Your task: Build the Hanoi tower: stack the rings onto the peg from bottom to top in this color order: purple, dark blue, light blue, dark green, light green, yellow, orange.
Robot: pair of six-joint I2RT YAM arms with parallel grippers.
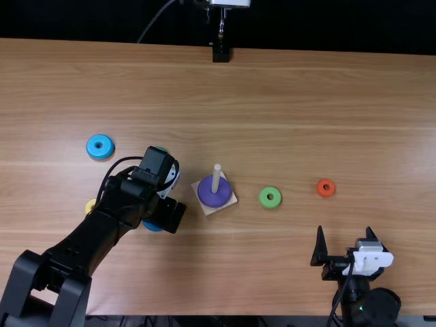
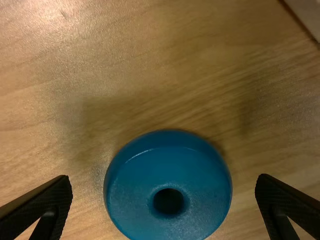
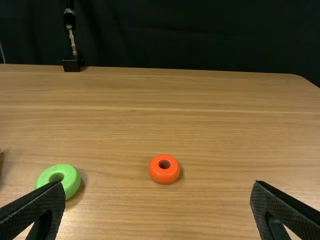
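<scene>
The dark blue ring (image 2: pixel 168 185) should slide down flat against the purple ring (image 1: pixel 214 193) when I lower it there, because the purple ring is all the way down the straight peg.
My left gripper (image 1: pixel 167 214) is low over the table, left of the peg (image 1: pixel 216 178), partly covering the dark blue ring (image 1: pixel 151 226). In the left wrist view the left gripper (image 2: pixel 164 182) is open, with the dark blue ring (image 2: pixel 135 200) lying between its fingers. The purple ring (image 1: pixel 214 193) is around the peg on its square base (image 1: pixel 208 210). A light blue ring (image 1: pixel 100 154) lies at far left; the dark green ring (image 1: pixel 162 148) and yellow ring (image 1: pixel 89 206) are partly hidden by the arm. My right gripper (image 1: pixel 345 230), also the right gripper (image 3: pixel 159 185), stands open and holds nothing.
The light green ring (image 1: pixel 264 198) lies right of the base, and the orange ring (image 1: pixel 326 182) farther right, beyond the right gripper. A black stand (image 1: pixel 221 53) is at the table's far edge. The left arm crosses the table's near left part.
</scene>
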